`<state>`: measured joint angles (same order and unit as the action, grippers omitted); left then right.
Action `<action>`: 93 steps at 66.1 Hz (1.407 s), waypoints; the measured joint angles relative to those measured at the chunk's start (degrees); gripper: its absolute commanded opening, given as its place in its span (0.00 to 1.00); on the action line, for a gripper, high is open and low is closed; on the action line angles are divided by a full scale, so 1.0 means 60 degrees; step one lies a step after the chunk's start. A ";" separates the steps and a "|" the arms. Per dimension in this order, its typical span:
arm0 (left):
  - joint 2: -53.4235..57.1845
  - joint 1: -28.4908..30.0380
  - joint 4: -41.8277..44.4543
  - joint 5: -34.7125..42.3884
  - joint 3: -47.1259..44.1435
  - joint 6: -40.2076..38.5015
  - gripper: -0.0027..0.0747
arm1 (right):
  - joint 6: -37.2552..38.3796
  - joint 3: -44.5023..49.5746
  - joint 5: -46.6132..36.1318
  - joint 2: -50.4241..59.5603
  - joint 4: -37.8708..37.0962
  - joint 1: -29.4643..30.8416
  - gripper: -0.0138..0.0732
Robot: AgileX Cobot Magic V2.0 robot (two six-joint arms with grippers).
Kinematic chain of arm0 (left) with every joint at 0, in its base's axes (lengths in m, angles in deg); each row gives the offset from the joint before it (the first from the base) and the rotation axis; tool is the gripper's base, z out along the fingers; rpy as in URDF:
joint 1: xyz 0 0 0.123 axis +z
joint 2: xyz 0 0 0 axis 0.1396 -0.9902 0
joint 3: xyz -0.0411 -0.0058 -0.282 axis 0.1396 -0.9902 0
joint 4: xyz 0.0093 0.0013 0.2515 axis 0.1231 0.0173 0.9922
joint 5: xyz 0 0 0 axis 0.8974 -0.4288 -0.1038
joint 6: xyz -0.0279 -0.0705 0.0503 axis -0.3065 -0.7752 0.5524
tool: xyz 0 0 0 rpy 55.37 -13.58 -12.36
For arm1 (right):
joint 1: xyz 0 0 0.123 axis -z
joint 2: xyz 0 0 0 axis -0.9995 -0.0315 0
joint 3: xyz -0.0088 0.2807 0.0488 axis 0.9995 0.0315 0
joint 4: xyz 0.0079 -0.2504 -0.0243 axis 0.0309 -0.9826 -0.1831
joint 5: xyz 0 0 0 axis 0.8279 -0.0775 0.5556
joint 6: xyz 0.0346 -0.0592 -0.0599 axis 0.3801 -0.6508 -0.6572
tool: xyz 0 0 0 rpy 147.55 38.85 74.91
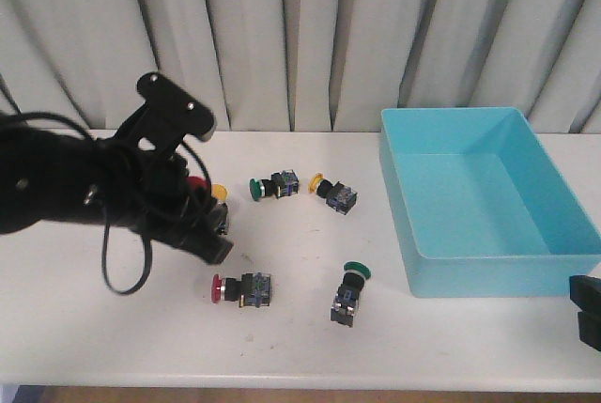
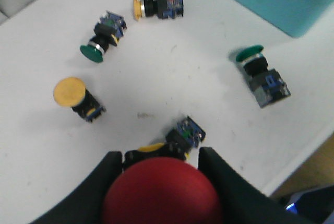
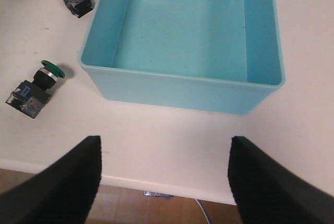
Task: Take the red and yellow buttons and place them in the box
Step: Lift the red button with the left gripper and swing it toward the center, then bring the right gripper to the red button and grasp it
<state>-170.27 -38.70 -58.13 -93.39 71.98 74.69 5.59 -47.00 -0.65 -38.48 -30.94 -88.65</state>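
The red button (image 2: 162,195) is in my left gripper, far from the turquoise box. I should turn the button's body (image 2: 152,153) toward my right gripper and pass it over.
My left gripper (image 1: 214,239) (image 2: 159,157) is shut on a red button (image 2: 162,192), whose cap faces the wrist camera and also shows in the front view (image 1: 195,180). It is over the table's left part. Just beyond the fingers lies a second red button (image 1: 218,287); in the left wrist view only its black body (image 2: 183,134) shows. A yellow button (image 1: 218,193) (image 2: 69,92) stands beside the gripper. Another yellow button (image 1: 317,180) (image 2: 137,8) lies nearer the turquoise box (image 1: 488,276) (image 3: 182,85), which is empty. My right gripper (image 1: 587,309) (image 3: 164,182) is open and empty at the table's front edge, before the box.
Two green-capped switches lie on the table: one (image 1: 255,189) (image 2: 94,51) beside the far yellow button, one (image 1: 356,270) (image 3: 52,70) left of the box's near corner. A curtain hangs behind the table. The table's front edge runs just under my right fingers (image 3: 68,182).
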 measured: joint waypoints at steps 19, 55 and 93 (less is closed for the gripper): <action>0.0498 0.0000 -0.0175 -0.0540 -0.0952 0.0293 0.27 | 0.0000 0.0000 0.0000 0.0000 0.0000 0.0000 0.72; -0.1004 0.1036 -0.7239 -0.1832 0.0552 0.8978 0.28 | -0.0423 0.0000 0.0499 0.0000 0.0192 0.0000 0.72; -0.1290 0.1535 -1.0358 -0.4095 0.0601 1.4792 0.28 | -0.8360 -0.0011 0.1807 -0.2267 0.5992 0.0000 0.72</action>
<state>-178.02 -29.49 -120.28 -117.96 75.58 163.44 -44.57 -47.07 10.20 -52.09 5.01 -88.65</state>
